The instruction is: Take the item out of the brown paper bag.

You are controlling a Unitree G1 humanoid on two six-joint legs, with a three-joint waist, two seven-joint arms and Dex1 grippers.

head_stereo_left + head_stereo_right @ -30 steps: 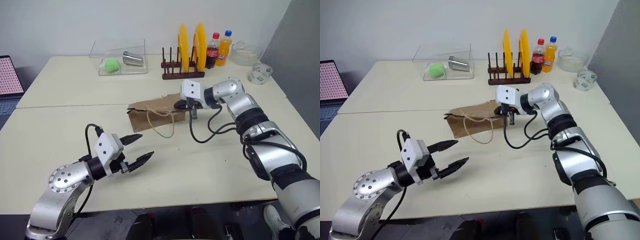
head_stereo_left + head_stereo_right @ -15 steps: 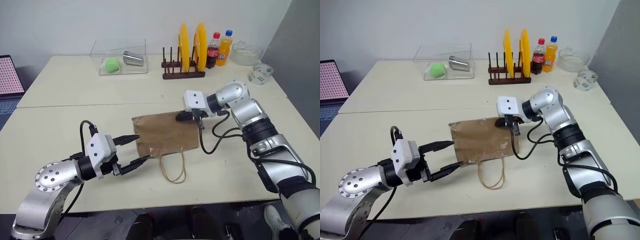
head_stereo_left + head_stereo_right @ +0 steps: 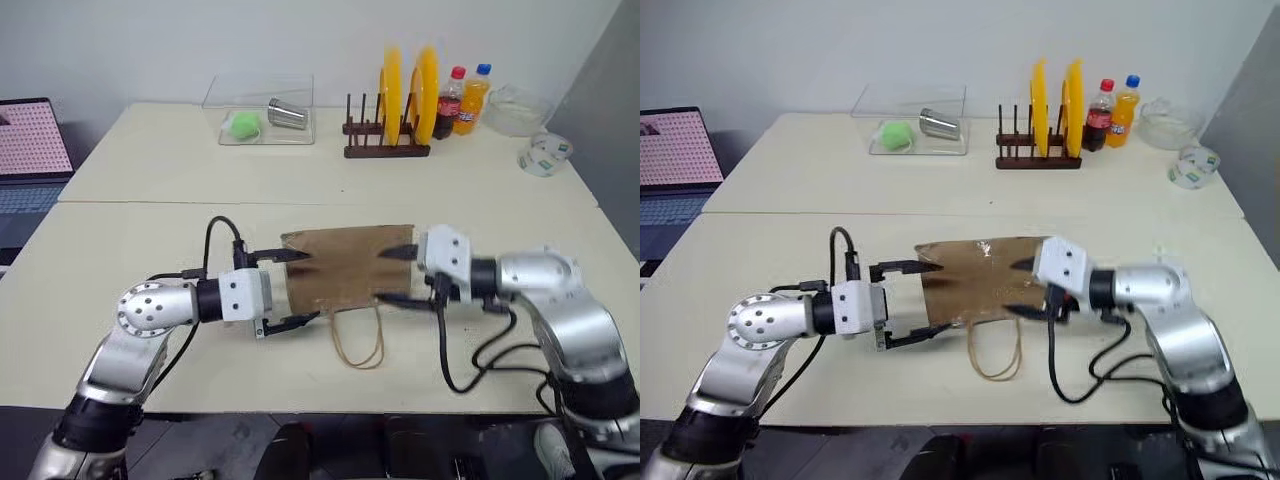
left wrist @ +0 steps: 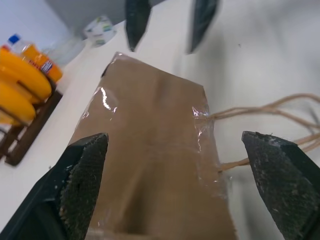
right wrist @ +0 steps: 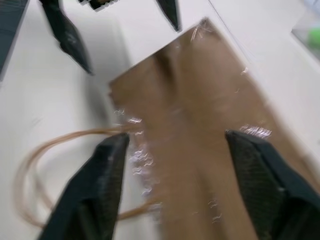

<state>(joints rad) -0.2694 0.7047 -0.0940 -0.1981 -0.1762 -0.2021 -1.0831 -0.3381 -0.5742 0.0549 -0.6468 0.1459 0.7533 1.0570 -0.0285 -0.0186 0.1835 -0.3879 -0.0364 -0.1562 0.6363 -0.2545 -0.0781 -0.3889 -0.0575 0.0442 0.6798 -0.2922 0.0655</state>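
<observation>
The upper loop handle's ends (image 4: 201, 114) meet the bag's top side at its front edge, so I expect the bag's opening (image 3: 352, 309) will open wide there when I lift it.
The brown paper bag (image 3: 345, 272) lies flat on the near table, and its tan loop handles (image 3: 360, 340) trail toward the front edge. My left gripper (image 3: 298, 288) is open at the bag's left edge, with one finger by each left corner. Facing it, my right gripper (image 3: 397, 275) is open at the bag's right edge. In the left wrist view the bag (image 4: 150, 150) lies between my fingertips (image 4: 82, 185). The right wrist view shows the bag (image 5: 200, 120) between that gripper's fingers (image 5: 107, 185). The item is hidden; the bag's inside does not show.
At the back stand a wooden rack with yellow plates (image 3: 390, 100), a cola and an orange soda bottle (image 3: 465, 98), and a clear tray (image 3: 262, 125) holding a green ball and a metal cup. A roll of clear tape (image 3: 545, 155) sits far right. A laptop (image 3: 30, 150) is at the left.
The camera has shifted. The bag was dragged nearer and turned, so its handles now face the front. My right gripper let go, pulled back and opened. My left gripper opened wider at the bag's left edge.
</observation>
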